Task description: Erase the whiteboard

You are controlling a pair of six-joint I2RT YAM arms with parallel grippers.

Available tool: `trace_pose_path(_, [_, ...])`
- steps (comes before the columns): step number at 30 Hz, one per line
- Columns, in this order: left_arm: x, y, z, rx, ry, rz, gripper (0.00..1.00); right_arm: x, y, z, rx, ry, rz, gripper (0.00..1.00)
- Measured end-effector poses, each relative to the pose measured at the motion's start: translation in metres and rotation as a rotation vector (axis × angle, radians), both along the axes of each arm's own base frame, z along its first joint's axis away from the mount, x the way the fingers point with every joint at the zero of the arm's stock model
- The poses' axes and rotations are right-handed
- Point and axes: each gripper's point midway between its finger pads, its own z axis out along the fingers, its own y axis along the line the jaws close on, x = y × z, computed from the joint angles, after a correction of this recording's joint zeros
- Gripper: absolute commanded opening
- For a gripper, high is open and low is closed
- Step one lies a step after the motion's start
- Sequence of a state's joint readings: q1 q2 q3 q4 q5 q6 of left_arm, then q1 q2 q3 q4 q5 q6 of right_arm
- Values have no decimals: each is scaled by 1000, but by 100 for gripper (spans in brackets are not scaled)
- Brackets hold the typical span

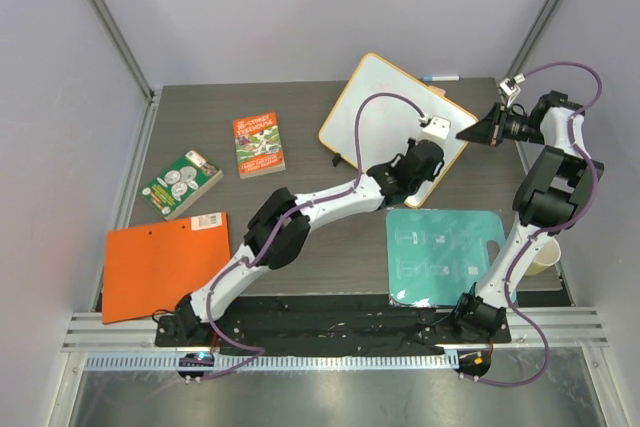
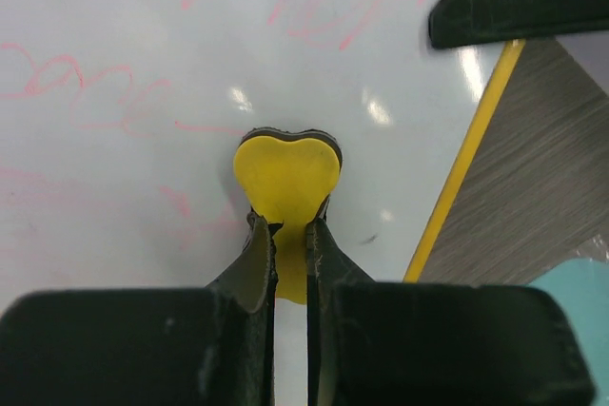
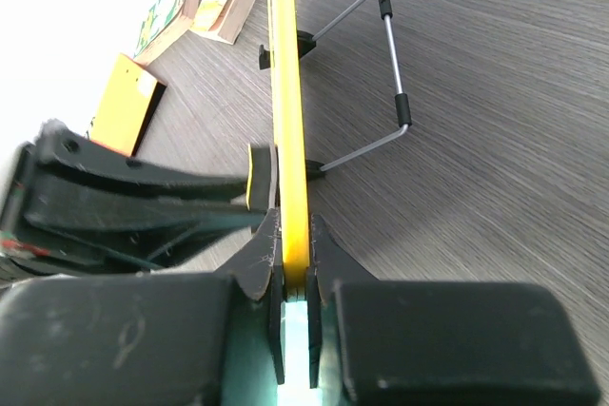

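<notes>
The robot's left gripper should wipe the eraser back over the pink marks (image 2: 57, 75) toward the whiteboard's far end, because the eraser is near the whiteboard's yellow rim (image 2: 466, 154) by the right gripper.
The whiteboard (image 1: 385, 107) stands tilted at the back of the table, white with a yellow rim and faint pink marks (image 2: 124, 92). My left gripper (image 1: 440, 147) is shut on a yellow heart-shaped eraser (image 2: 285, 173) and presses it against the board's face near the right edge; the fingers (image 2: 259, 254) pinch its lower tip. My right gripper (image 1: 464, 133) is shut on the board's yellow rim (image 3: 285, 73) at its right corner, one finger (image 3: 262, 259) on each side. The eraser also shows edge-on in the right wrist view (image 3: 255, 176).
A teal mat (image 1: 445, 257) lies in front of the board. Two books (image 1: 259, 144) (image 1: 181, 183) and an orange folder (image 1: 165, 264) lie at the left. A marker (image 1: 440, 78) lies behind the board, a paper cup (image 1: 543, 255) at the right. The board's wire stand (image 3: 395, 73) sticks out behind.
</notes>
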State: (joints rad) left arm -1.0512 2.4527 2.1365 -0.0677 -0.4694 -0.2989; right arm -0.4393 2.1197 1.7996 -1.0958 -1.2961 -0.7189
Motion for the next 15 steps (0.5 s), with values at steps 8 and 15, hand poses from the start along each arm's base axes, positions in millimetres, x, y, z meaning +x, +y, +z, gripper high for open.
trace_pose_path(8, [44, 31, 13, -49, -5, 93, 0, -1, 0, -1, 1, 18, -4, 1])
trace_pose_path(15, [104, 126, -4, -14, 16, 280, 0, -3, 1, 0, 8, 32, -5, 1])
